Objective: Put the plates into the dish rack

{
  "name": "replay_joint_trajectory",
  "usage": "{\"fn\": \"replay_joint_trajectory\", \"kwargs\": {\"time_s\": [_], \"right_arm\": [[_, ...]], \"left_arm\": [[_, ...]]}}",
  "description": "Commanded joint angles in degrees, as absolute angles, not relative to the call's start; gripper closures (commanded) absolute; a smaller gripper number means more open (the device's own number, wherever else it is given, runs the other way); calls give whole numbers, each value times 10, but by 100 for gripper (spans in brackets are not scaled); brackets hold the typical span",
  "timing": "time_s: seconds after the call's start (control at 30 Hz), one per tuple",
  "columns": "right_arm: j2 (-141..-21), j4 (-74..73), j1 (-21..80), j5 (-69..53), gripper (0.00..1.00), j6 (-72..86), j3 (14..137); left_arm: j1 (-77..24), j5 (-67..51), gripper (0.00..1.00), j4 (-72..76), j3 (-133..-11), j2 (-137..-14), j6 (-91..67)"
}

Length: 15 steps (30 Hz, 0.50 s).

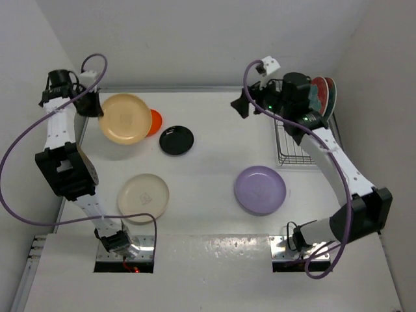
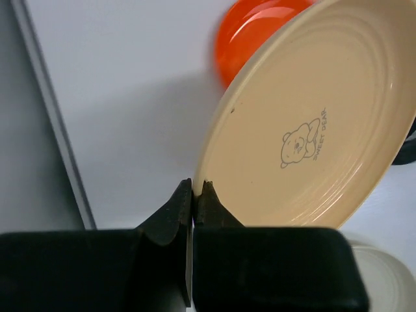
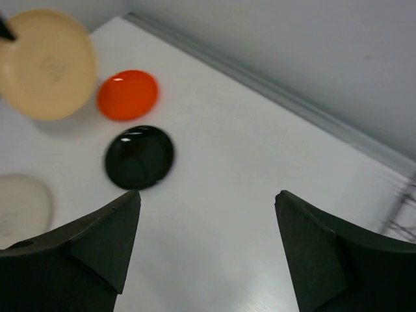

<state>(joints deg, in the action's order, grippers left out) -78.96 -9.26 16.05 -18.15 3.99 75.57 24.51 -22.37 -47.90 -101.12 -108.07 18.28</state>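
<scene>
The left gripper is holding the tan-yellow plate [image 1: 127,119] a long way from the dish rack [image 1: 297,144], so the robot should pass the plate to its open right gripper to load it.
My left gripper [image 1: 97,110] [image 2: 196,188] is shut on the left rim of the tan-yellow plate [image 1: 125,118] [image 2: 312,123] [image 3: 45,65], which tilts up off the table at the back left and overlaps the small orange plate [image 1: 155,122] [image 2: 260,32] [image 3: 127,95] in the top view. The black plate [image 1: 176,140] [image 3: 139,156], the cream plate [image 1: 143,198] and the lavender plate [image 1: 260,190] lie flat. A red plate and green plates [image 1: 325,94] stand in the dish rack [image 1: 289,146] at the back right. My right gripper [image 1: 244,104] [image 3: 208,195] hangs open and empty above the table, left of the rack.
White walls close the table in on the left, back and right. A raised strip [image 2: 52,123] runs along the table's left edge beside my left gripper. The right arm's forearm [image 1: 331,156] crosses above the rack.
</scene>
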Motion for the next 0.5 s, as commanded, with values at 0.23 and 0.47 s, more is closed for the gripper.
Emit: {"fn": "replay_joint_trajectory", "kwargs": {"time_s": [0.23, 0.47], "right_arm": [[-979, 43, 250, -331, 11, 292, 848], [-1027, 51, 265, -310, 29, 315, 821]], "left_arm": [[24, -385, 100, -511, -1099, -1032, 191], [-13, -441, 100, -521, -1120, -1043, 179]]}}
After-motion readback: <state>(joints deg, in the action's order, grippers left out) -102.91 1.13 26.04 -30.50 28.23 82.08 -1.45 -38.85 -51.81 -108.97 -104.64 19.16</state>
